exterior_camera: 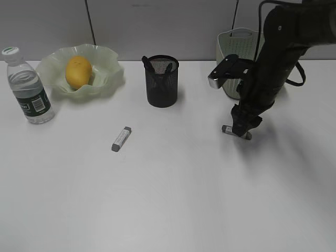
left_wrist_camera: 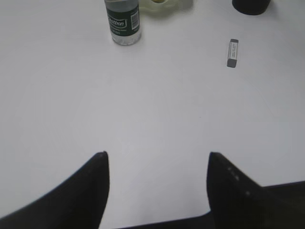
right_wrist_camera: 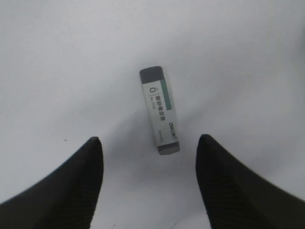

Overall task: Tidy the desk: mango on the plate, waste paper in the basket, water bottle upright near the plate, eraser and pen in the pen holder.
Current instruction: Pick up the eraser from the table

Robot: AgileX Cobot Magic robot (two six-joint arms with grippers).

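Observation:
The eraser (right_wrist_camera: 160, 110) is a lot shorter than the tall black mesh pen holder (exterior_camera: 162, 84). The eraser will go down below the pen holder's rim when I drop it in.
The mango (exterior_camera: 78, 71) lies in the wavy green plate (exterior_camera: 107, 73). The water bottle (exterior_camera: 29, 86) stands upright left of the plate and also shows in the left wrist view (left_wrist_camera: 122, 21). The black mesh pen holder (exterior_camera: 161, 81) holds dark pens (exterior_camera: 149, 65). One eraser (exterior_camera: 121, 138) lies in front of the holder; the left wrist view shows it too (left_wrist_camera: 232, 52). A second eraser (right_wrist_camera: 160, 110) lies flat on the desk (exterior_camera: 173, 199) just ahead of and between the fingers of my open right gripper (right_wrist_camera: 148, 139), which hangs low over it (exterior_camera: 240, 126). My left gripper (left_wrist_camera: 157, 155) is open and empty. The waste paper is out of view.
The pale green basket (exterior_camera: 239, 42) stands at the back right, partly behind my right arm. The pen holder's base (left_wrist_camera: 251, 5) and the plate's rim (left_wrist_camera: 167, 5) show at the top of the left wrist view.

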